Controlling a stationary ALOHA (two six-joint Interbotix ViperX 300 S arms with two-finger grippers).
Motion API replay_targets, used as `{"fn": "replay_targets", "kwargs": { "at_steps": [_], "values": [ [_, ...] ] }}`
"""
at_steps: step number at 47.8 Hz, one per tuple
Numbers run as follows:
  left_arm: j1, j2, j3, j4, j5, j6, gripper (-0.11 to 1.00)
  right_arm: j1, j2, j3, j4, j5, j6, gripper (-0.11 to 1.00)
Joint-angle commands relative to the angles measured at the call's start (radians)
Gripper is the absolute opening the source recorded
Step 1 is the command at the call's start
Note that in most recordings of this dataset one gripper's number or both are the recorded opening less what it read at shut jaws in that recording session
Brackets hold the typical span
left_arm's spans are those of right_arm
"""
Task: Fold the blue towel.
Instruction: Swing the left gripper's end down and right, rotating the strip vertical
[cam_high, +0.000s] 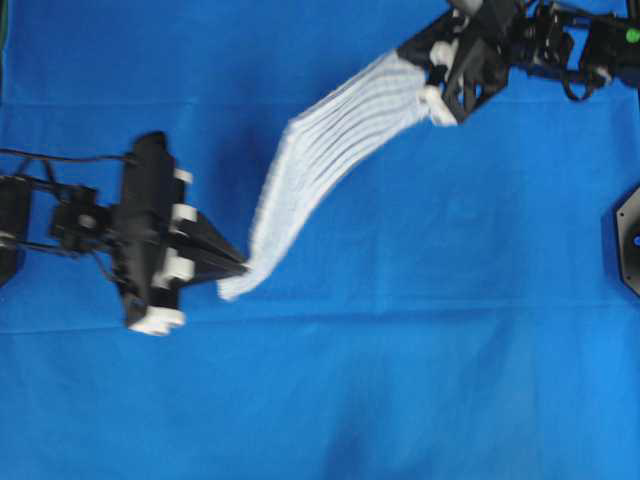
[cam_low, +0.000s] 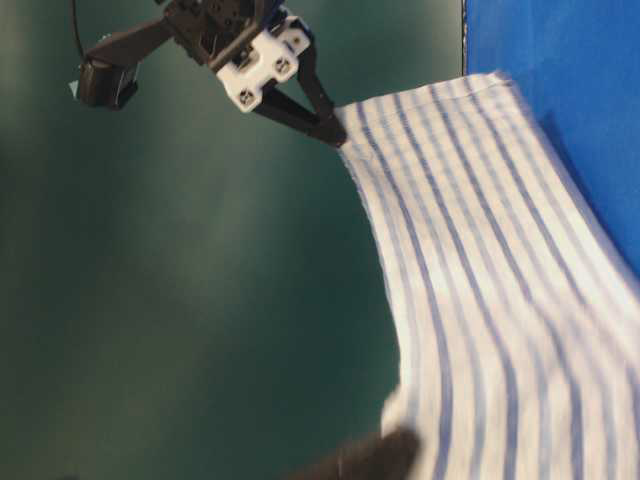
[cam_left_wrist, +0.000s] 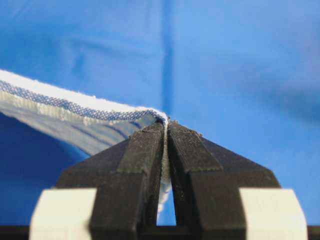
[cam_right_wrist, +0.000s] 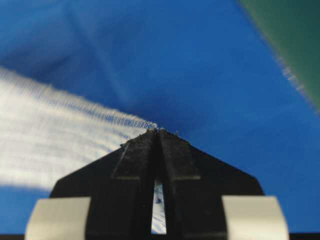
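I should swing the towel across and then pull my left gripper back while pushing my right gripper outward to lay it flat before folding, because the white towel (cam_high: 325, 145) with blue stripes hangs slanted from both my grippers.
The towel (cam_high: 325, 160), white with thin blue stripes, hangs stretched above the table between both grippers. It runs from lower left to upper right in the overhead view. My left gripper (cam_high: 238, 270) is shut on its lower-left corner; the hem (cam_left_wrist: 75, 105) is pinched between the tips of the left gripper (cam_left_wrist: 166, 124). At the upper right, my right gripper (cam_high: 425, 78) is shut on the other end, with cloth (cam_right_wrist: 60, 135) trailing left from the right gripper (cam_right_wrist: 157, 131). The table-level view shows the towel (cam_low: 480, 280) sagging from a pinched corner.
The plain blue table covering (cam_high: 400, 380) lies under everything, with creases across it. A black mount (cam_high: 630, 235) sits at the right edge. A dark green backdrop (cam_low: 180, 300) stands behind the table.
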Motion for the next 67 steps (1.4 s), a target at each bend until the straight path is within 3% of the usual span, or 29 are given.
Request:
{"fn": "replay_targets", "kwargs": {
  "at_steps": [1, 12, 25, 37, 55, 67],
  "values": [
    [-0.017, 0.061, -0.101, -0.002, -0.008, 0.002, 0.01, -0.023, 0.008, -0.049, -0.012, -0.011, -0.002, 0.02],
    [-0.038, 0.215, -0.278, 0.0, -0.008, 0.005, 0.01, -0.052, 0.077, -0.137, -0.043, -0.011, -0.002, 0.02],
    [-0.038, 0.324, -0.402, 0.0, 0.008, 0.005, 0.01, -0.058, 0.118, -0.196, -0.052, -0.011, -0.002, 0.02],
    [-0.038, 0.374, -0.459, 0.002, -0.003, 0.008, 0.01, -0.075, 0.092, -0.161, -0.052, 0.0, -0.002, 0.02],
    [-0.038, 0.584, -0.703, 0.003, -0.038, 0.092, 0.01, -0.098, -0.008, -0.051, -0.052, 0.021, 0.003, 0.02],
    [-0.038, 0.595, -0.68, 0.002, -0.041, 0.092, 0.01, -0.097, 0.04, -0.067, -0.052, 0.026, 0.002, 0.02]
  ]
}}
